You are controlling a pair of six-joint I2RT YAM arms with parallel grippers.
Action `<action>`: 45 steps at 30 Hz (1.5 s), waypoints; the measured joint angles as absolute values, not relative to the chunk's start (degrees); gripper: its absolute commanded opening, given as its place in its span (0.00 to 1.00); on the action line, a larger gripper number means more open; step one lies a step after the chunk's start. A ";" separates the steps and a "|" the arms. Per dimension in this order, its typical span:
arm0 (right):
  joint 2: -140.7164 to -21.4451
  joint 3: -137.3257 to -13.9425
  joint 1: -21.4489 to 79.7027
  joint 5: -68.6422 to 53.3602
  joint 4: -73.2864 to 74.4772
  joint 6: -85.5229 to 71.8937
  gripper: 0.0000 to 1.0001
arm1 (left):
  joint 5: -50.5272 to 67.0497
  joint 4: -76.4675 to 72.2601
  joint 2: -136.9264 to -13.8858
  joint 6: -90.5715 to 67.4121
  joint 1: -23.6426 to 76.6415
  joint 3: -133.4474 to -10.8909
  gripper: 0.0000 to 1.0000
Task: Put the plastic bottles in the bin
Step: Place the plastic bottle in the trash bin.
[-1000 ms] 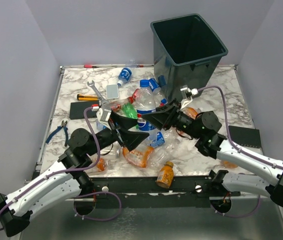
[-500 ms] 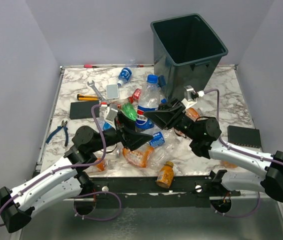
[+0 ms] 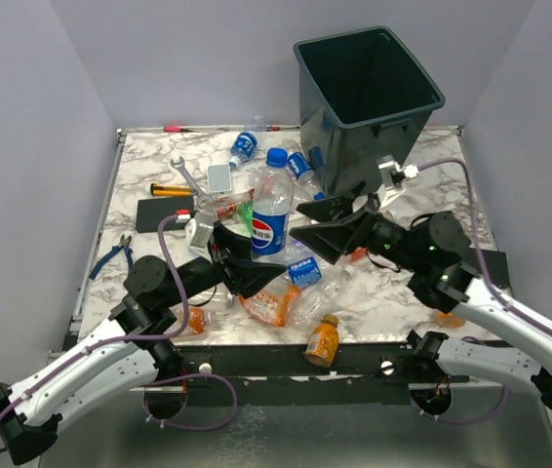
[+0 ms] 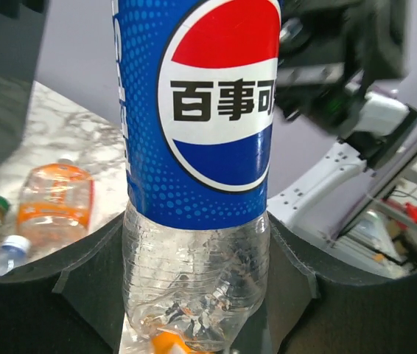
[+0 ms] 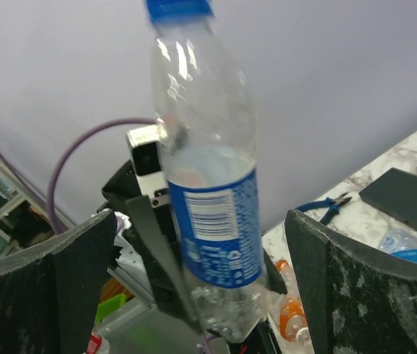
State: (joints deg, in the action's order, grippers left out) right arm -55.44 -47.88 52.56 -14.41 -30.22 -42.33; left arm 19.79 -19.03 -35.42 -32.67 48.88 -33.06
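Note:
My gripper will carry the Pepsi bottle (image 3: pixel 271 210) away, and I should expect a green bottle hidden behind it, because a green patch (image 3: pixel 246 214) shows beside it.
A clear plastic bottle (image 3: pixel 270 207) with a blue Pepsi label and blue cap stands upright above the heap of plastic bottles. My left gripper (image 3: pixel 255 259) is shut on its clear lower part. In the left wrist view both fingers (image 4: pixel 83 295) press the bottle (image 4: pixel 197 251) from either side. My right gripper (image 3: pixel 312 224) is open just right of the bottle, and in its wrist view the bottle (image 5: pixel 212 221) stands between the wide fingers (image 5: pixel 363 280) without touching them. The bin (image 3: pixel 364 146) stands at the back right, open side up.
Loose bottles lie around: an orange one (image 3: pixel 322 338) at the front edge, a crushed orange one (image 3: pixel 268 304), a blue-capped one (image 3: pixel 244 146) at the back. A wrench (image 3: pixel 186 175), pliers (image 3: pixel 112 255) and black slabs (image 3: pixel 164 212) (image 3: pixel 486 263) lie on the marble table.
My right gripper has let go of the Pepsi bottle, opened wide and drawn back to the right. My left gripper has closed on the bottle's lower part, and the bottle now stands more upright.

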 measured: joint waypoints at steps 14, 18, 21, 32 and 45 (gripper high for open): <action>-64.71 -96.12 52.56 -0.30 27.57 -22.48 0.93 | 9.32 -3.88 -33.12 -6.07 48.88 -32.03 0.23; -70.17 -97.25 52.56 2.13 32.80 -21.93 0.90 | 7.53 -4.19 -31.94 -3.99 48.88 -29.50 0.22; -72.53 -95.59 52.56 2.70 33.85 -22.22 0.86 | 6.76 -4.51 -31.09 -3.57 48.88 -28.77 0.22; -73.49 -94.65 52.82 2.74 28.80 -26.06 0.66 | 5.78 -5.26 -29.41 -3.90 48.88 -28.53 0.21; -74.85 -91.98 52.93 1.17 22.24 -30.52 0.03 | 5.04 -4.56 -28.71 -5.26 48.88 -28.21 0.41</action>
State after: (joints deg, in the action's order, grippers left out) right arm -74.85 -91.98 52.93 1.17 22.24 -30.52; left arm 5.04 -4.56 -28.71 -5.26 48.88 -28.21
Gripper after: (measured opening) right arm 0.342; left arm 0.620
